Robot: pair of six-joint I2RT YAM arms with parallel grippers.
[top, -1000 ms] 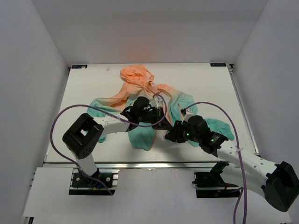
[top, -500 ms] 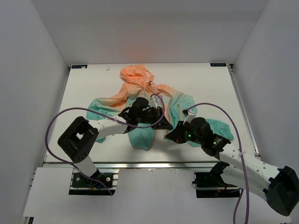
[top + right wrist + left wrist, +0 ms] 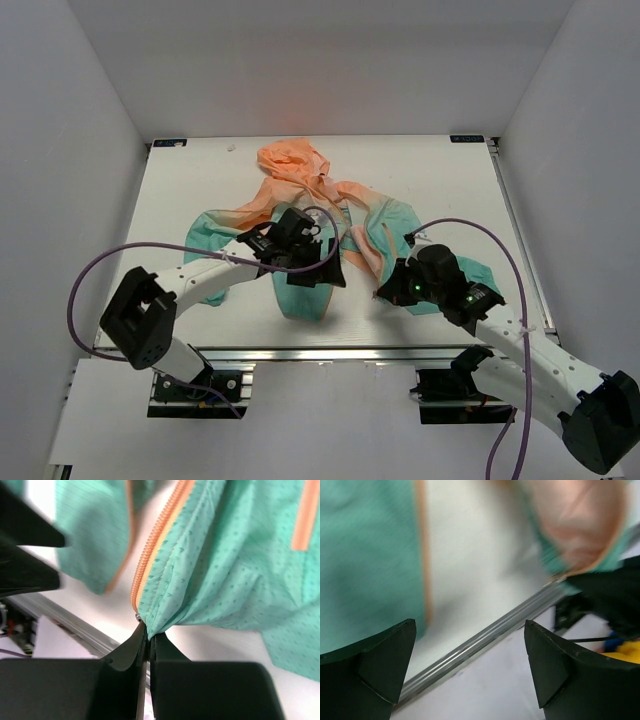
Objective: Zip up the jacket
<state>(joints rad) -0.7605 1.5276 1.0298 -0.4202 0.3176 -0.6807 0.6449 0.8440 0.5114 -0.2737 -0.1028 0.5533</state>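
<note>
The flat panel's orange zipper edge [image 3: 327, 304] is lying loose, so I expect the panel [image 3: 298, 302] to bend upward and get to the other edge when I bring the panel's corner over.
The jacket [image 3: 300, 190] lies spread on the table, peach hood at the back, teal hem toward me. Its front is apart, with the left panel [image 3: 365, 555] and its orange zipper edge [image 3: 422, 555] lying flat. My left gripper [image 3: 327, 268] hovers over the gap between the panels, open and empty [image 3: 470, 630]. My right gripper [image 3: 385, 290] is shut on the bottom corner of the right panel [image 3: 150, 630], just beside the lower end of the orange zipper teeth [image 3: 155, 545]. That corner is lifted, and the fabric [image 3: 225, 570] hangs taut from the pinch.
The table's metal front rail [image 3: 485, 637] runs just beyond the hem. An orange pocket zip [image 3: 305, 515] shows on the right panel. A teal sleeve [image 3: 470, 270] lies under my right arm. Purple cables [image 3: 110, 265] loop beside both arms.
My left gripper has opened, let go of the teal fabric and lifted slightly. My right gripper has shut on the right panel's bottom corner and pulled it a little to the right.
</note>
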